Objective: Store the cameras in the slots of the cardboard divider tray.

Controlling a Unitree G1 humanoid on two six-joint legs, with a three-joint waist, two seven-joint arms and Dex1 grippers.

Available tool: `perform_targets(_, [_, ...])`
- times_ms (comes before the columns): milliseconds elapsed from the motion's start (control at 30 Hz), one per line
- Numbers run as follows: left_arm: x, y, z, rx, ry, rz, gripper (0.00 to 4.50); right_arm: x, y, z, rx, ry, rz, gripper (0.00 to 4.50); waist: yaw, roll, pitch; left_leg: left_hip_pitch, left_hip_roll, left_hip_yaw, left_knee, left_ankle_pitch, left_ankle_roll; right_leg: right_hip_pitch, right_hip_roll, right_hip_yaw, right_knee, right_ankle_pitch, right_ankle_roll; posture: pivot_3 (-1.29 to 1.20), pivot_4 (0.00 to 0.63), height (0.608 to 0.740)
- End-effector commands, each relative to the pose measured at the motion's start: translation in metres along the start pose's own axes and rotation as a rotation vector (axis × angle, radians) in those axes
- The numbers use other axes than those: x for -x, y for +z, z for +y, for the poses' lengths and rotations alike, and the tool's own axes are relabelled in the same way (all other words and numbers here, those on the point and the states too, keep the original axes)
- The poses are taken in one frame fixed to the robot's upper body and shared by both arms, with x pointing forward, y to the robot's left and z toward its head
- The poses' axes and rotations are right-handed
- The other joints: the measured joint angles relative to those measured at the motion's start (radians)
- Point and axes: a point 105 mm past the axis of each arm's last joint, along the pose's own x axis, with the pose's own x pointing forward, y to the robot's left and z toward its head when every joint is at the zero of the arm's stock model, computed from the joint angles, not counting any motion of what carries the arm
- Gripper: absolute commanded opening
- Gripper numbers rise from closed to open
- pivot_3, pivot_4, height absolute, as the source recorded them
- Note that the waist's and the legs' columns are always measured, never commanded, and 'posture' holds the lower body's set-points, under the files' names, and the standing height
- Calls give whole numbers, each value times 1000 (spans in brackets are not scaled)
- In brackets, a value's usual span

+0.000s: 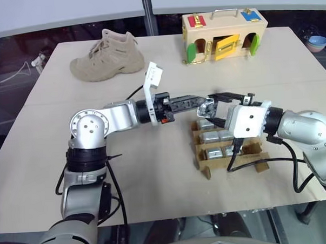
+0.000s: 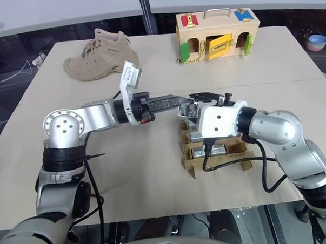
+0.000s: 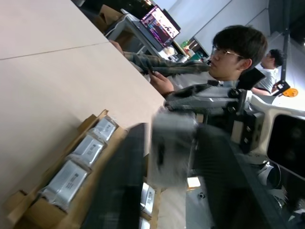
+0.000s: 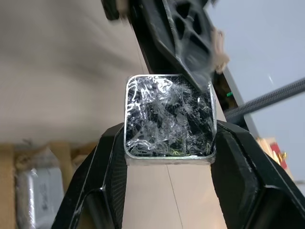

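Observation:
The robot's right gripper has the camera by its edges with the black side facing that gripper's palm, so the left gripper should grasp it across that side first and then slot it.
A silver-grey camera in clear wrap hangs in the air just above the far end of the cardboard divider tray. My right gripper is shut on it, one black finger on each side of the camera. My left gripper reaches in level from the left. In the left wrist view its fingers close around the same camera. Several more wrapped cameras lie in the tray's slots, and my right hand hides part of the tray.
A tan boot lies at the table's far left. A pale wooden box with coloured latches stands at the far middle. A seated person is beyond the table edge behind the tray. A blue bowl sits off the table, far right.

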Motion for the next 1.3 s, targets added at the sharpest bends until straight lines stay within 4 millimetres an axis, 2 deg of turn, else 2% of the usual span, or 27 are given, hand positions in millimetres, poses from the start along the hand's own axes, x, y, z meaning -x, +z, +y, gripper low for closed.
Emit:
perform_targets(33, [0, 8, -7, -33, -14, -7, 3072, 4, 15, -6, 55, -24, -45, 1899, 0, 0, 0, 0, 0, 0, 0, 0, 0, 0, 0, 0, 0, 0, 0, 0, 150, 740])
perform_targets(133, [1, 6, -4, -28, -9, 0, 3072, 4, 15, -7, 56, -24, -46, 1899, 0, 0, 0, 0, 0, 0, 0, 0, 0, 0, 0, 0, 0, 0, 0, 0, 150, 740])
perform_targets(300, [0, 6, -5, -22, -28, -2, 911, 5, 15, -7, 53, -25, -41, 1899, 0, 0, 0, 0, 0, 0, 0, 0, 0, 0, 0, 0, 0, 0, 0, 0, 150, 740])
perform_targets(333, [-1, 7, -6, -24, -32, -3, 702, 5, 14, -7, 46, -23, -37, 1899, 0, 0, 0, 0, 0, 0, 0, 0, 0, 0, 0, 0, 0, 0, 0, 0, 150, 740])
perform_targets(500, [-7, 10, -12, -42, -65, -8, 723, 12, 4, -5, -53, -9, -2, 1899, 1, 0, 0, 0, 0, 0, 0, 0, 0, 0, 0, 0, 0, 0, 0, 0, 150, 740])
perform_targets(533, [-10, 9, -13, -59, -68, 1, 723, 17, -3, -6, -73, -28, 27, 2955, 3, 0, 0, 0, 0, 0, 0, 0, 0, 0, 0, 0, 0, 0, 0, 0, 150, 740])
perform_targets(633, [-22, 0, -13, -145, -73, 48, 723, 49, -29, -5, -300, -158, 127, 4292, 11, -2, -1, -1, 0, -2, 0, 0, 0, 0, 0, -2, -2, 0, 0, 0, 150, 740])
perform_targets(667, [-28, -4, -13, -179, -81, 66, 723, 62, -34, 0, -393, -176, 133, 4412, 19, -2, -1, -1, 0, -1, 0, 0, 0, 1, 0, -2, -2, 0, 0, 0, 150, 740])
perform_targets(767, [-44, -13, -14, -270, -106, 110, 723, 93, -40, 14, -512, -186, 153, 4412, 26, -2, -1, -1, -1, -1, 0, 0, 0, 1, -1, -1, -2, 0, 0, 0, 150, 740])
perform_targets(867, [-76, -27, -20, -374, -167, 168, 723, 132, -40, 32, -602, -158, 200, 4412, 33, -1, -1, 0, -1, -1, -1, 0, 0, 1, -1, -1, -2, 0, 0, 0, 150, 740])
perform_targets(933, [-92, -36, -26, -408, -212, 202, 723, 146, -36, 38, -631, -151, 221, 4412, 34, -1, -1, 1, -1, -1, -1, 0, 1, 3, -1, -2, -3, 0, 0, 0, 150, 740])
perform_targets(1067, [-112, -50, -28, -436, -242, 270, 723, 160, -37, 40, -635, -185, 264, 4412, 16, -1, -1, 4, 1, 3, -1, -1, 1, 5, 0, 2, -3, 0, 0, 0, 150, 740])
perform_targets(1167, [-126, -67, -21, -439, -214, 357, 723, 165, -38, 45, -629, -197, 300, 4412, 11, 1, -2, 5, 3, 5, -1, 0, 0, 5, 1, 3, -1, 0, 1, 0, 150, 740])
perform_targets(1300, [-128, -77, -14, -441, -198, 422, 723, 162, -35, 45, -626, -214, 295, 4412, 3, 0, -2, 5, 3, 6, -1, 0, 1, 5, 1, 4, -1, 0, 1, 0, 150, 740])
